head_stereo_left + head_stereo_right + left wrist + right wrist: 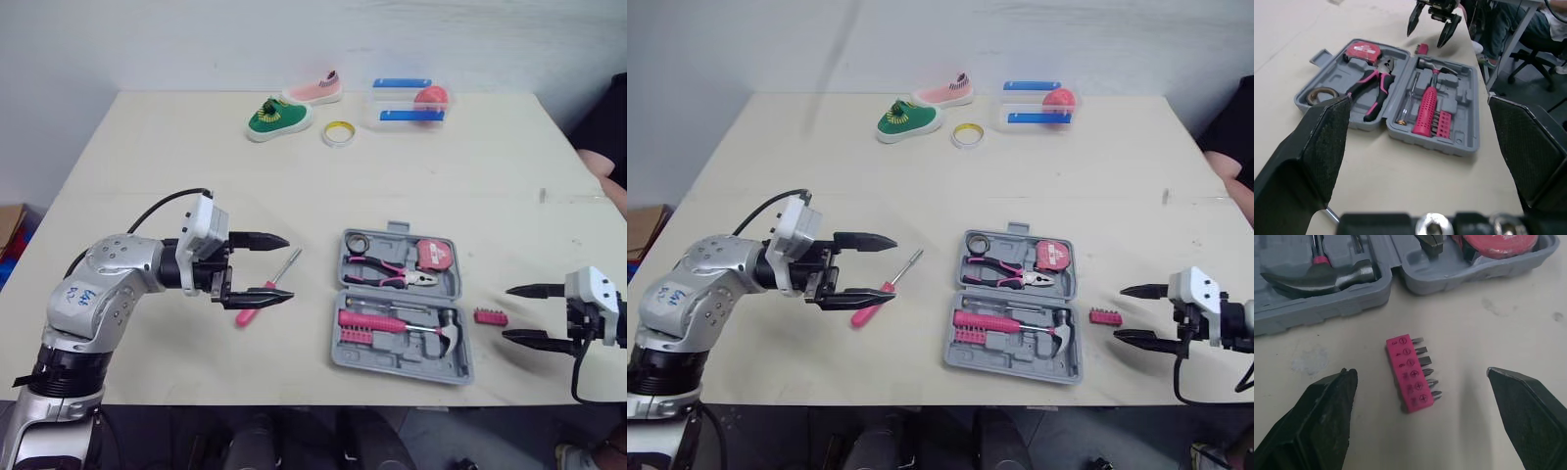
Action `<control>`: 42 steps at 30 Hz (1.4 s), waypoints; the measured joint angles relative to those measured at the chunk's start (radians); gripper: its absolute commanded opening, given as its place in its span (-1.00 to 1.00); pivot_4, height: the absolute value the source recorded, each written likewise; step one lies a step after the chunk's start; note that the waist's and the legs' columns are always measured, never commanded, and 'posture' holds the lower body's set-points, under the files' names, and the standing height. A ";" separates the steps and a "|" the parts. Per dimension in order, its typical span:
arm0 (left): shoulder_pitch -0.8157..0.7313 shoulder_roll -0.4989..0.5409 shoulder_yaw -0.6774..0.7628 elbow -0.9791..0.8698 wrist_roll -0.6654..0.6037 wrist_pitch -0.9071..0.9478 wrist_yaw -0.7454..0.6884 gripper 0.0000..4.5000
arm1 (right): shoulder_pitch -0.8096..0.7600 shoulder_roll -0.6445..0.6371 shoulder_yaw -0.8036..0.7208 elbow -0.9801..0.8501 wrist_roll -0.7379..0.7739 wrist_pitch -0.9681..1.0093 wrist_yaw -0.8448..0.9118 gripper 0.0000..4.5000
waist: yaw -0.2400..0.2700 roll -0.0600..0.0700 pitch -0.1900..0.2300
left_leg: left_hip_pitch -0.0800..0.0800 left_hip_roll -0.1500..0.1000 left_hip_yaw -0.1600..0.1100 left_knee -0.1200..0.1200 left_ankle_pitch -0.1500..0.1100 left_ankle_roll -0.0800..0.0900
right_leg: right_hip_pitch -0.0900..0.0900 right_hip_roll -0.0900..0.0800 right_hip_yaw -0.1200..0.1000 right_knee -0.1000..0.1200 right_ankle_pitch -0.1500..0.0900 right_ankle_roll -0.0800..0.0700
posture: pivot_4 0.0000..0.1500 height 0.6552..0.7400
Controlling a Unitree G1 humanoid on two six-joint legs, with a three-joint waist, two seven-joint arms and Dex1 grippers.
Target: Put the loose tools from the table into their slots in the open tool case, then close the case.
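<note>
The pink bit holder (491,317) will fit end to end with the pink bits when I lower it, because an empty slot (405,346) continues their row.
The open grey tool case (397,372) lies near the table's front edge, holding pliers (387,272), a tape measure (434,255) and a pink-handled hammer (392,324). A pink-handled screwdriver (243,313) lies loose to the left of the case. My left gripper (286,268) is open over it, its lower finger crossing the handle. A pink bit holder (1410,374) lies loose just right of the case. My right gripper (507,312) is open beside it, with the bit holder lying ahead between the two fingers.
At the table's far side are a green shoe (277,117), a pink shoe (315,91), a yellow tape roll (339,132) and a clear box (409,103) with blue bars. A person's arm (609,181) rests at the right edge.
</note>
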 measured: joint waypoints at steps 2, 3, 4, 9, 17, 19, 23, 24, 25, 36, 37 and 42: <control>0.003 0.009 0.003 -0.007 -0.003 0.010 0.000 1.00 | -0.038 0.022 0.033 0.049 -0.006 -0.030 0.001 0.97 | 0.002 0.000 0.000 | 0.000 0.000 0.000 0.001 0.000 0.000 | 0.000 0.000 0.000 0.001 0.000 0.000 | 1.00 1.00; 0.004 0.011 0.005 -0.008 -0.006 0.014 0.000 1.00 | -0.050 0.026 0.044 0.065 -0.005 -0.048 0.001 0.97 | 0.003 0.000 0.000 | 0.000 0.000 0.000 0.001 0.000 0.000 | 0.000 0.000 0.000 0.001 0.000 0.000 | 1.00 1.00; 0.004 0.013 0.006 -0.010 -0.009 0.021 0.000 1.00 | -0.060 0.026 0.061 0.078 -0.005 -0.065 0.001 0.97 | 0.004 0.000 0.000 | 0.000 0.000 0.000 0.001 0.000 0.000 | 0.000 -0.001 0.000 0.001 0.000 0.000 | 1.00 1.00; 0.008 0.030 0.014 -0.039 -0.021 0.041 0.002 1.00 | -0.101 0.025 0.076 0.176 -0.009 -0.112 0.002 0.97 | 0.004 0.000 0.000 | 0.000 0.000 0.000 0.001 0.000 0.000 | 0.000 -0.001 0.000 0.001 0.000 -0.001 | 1.00 1.00; 0.022 0.049 0.034 -0.049 -0.040 0.054 0.005 1.00 | -0.115 0.025 0.080 0.224 -0.016 -0.138 0.003 0.97 | 0.004 0.000 0.000 | 0.001 0.000 0.000 0.003 0.000 0.000 | 0.001 -0.001 0.000 0.003 0.000 -0.001 | 1.00 1.00; 0.022 0.051 0.036 -0.049 -0.040 0.054 0.003 1.00 | -0.116 0.025 0.084 0.224 -0.015 -0.141 0.003 0.97 | 0.004 0.000 0.000 | 0.001 0.000 0.000 0.003 0.000 0.000 | 0.001 -0.001 0.000 0.003 0.000 -0.001 | 1.00 1.00; 0.022 0.056 0.035 -0.050 -0.041 0.061 0.000 1.00 | -0.120 0.029 0.105 0.213 0.001 -0.141 0.003 0.97 | 0.004 0.000 0.000 | 0.001 0.000 -0.001 0.003 0.000 -0.001 | 0.001 -0.001 0.000 0.004 -0.001 -0.002 | 1.00 1.00; 0.022 0.059 0.035 -0.050 -0.041 0.063 -0.001 1.00 | -0.120 0.031 0.108 0.213 0.007 -0.141 0.003 0.97 | 0.003 0.000 0.000 | 0.001 0.001 -0.001 0.003 -0.001 -0.001 | 0.001 0.000 0.000 0.004 -0.001 -0.003 | 1.00 1.00; 0.021 0.062 0.035 -0.050 -0.041 0.064 -0.001 1.00 | -0.119 0.031 0.113 0.212 0.011 -0.141 0.003 0.97 | 0.001 0.000 0.000 | 0.001 0.001 -0.001 0.003 -0.001 -0.001 | 0.001 0.000 0.000 0.005 -0.001 -0.003 | 1.00 1.00; 0.019 0.079 0.034 -0.052 -0.043 0.076 -0.023 1.00 | -0.112 0.030 0.177 0.180 0.069 -0.136 0.006 -0.64 | -0.004 -0.002 -0.001 | 0.002 0.003 -0.001 0.007 -0.001 -0.003 | 0.002 0.001 -0.001 0.008 -0.002 -0.005 | 1.00 1.00; 0.018 0.079 0.034 -0.052 -0.043 0.076 -0.023 1.00 | -0.109 0.030 0.177 0.180 0.073 -0.136 0.006 -0.64 | -0.004 -0.003 -0.001 | 0.002 0.003 -0.001 0.007 -0.001 -0.003 | 0.002 0.001 -0.002 0.008 -0.002 -0.005 | 1.00 1.00; 0.002 0.064 0.026 -0.050 -0.043 0.073 -0.023 1.00 | -0.086 0.035 0.127 0.179 0.081 -0.136 0.006 -0.64 | 0.000 -0.002 -0.001 | 0.002 0.003 0.000 0.007 -0.002 -0.003 | 0.002 0.001 -0.001 0.008 -0.002 -0.005 | 1.00 1.00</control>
